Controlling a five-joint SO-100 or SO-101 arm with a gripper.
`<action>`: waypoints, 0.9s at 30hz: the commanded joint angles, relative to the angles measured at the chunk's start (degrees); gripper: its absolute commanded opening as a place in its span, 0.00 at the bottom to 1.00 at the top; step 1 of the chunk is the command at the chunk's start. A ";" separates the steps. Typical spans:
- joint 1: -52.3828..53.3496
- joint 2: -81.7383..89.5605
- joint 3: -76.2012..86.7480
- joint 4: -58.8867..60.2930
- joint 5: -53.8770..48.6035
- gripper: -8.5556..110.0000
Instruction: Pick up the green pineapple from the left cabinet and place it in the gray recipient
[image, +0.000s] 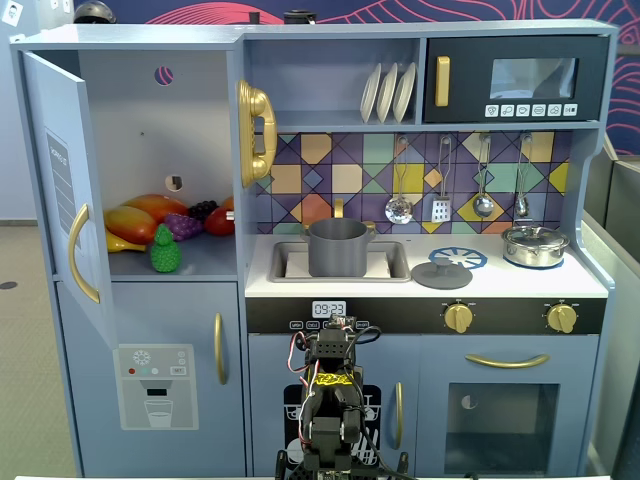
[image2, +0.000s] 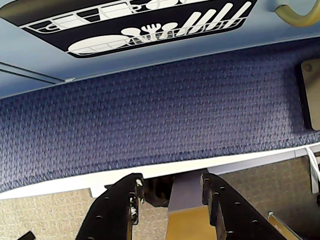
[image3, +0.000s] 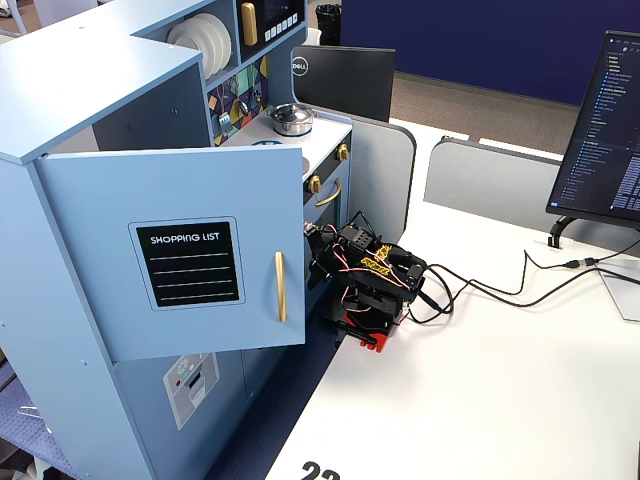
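The green pineapple (image: 165, 249) will sink mostly below the gray recipient's rim when I put it inside, because the recipient has deep sides (image: 338, 254).
The green pineapple (image: 165, 250) stands at the front of the shelf in the left cabinet (image: 150, 130), whose door (image: 60, 200) is swung open. The gray recipient (image: 338, 248) sits in the sink, to the right of the cabinet. My arm (image: 330, 400) is folded low in front of the kitchen's lower doors, far below both, and also shows in a fixed view (image3: 370, 280). In the wrist view my gripper (image2: 171, 182) is open and empty, pointing down over the table edge at the blue carpet. The pineapple and the recipient do not show in the wrist view.
An orange mango (image: 135, 222), purple grapes (image: 182, 226) and other fruit lie behind the pineapple. A gray lid (image: 441, 272) and a silver lidded pot (image: 535, 245) stand on the counter. The open door (image3: 180, 250) juts out beside the arm. Cables (image3: 500, 290) and a monitor (image3: 610, 130) are on the table.
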 joint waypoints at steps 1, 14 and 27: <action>-7.38 -0.35 0.00 10.46 -1.32 0.07; -22.76 -0.62 0.00 -16.61 12.83 0.12; -59.33 -29.71 -24.35 -84.99 -5.63 0.26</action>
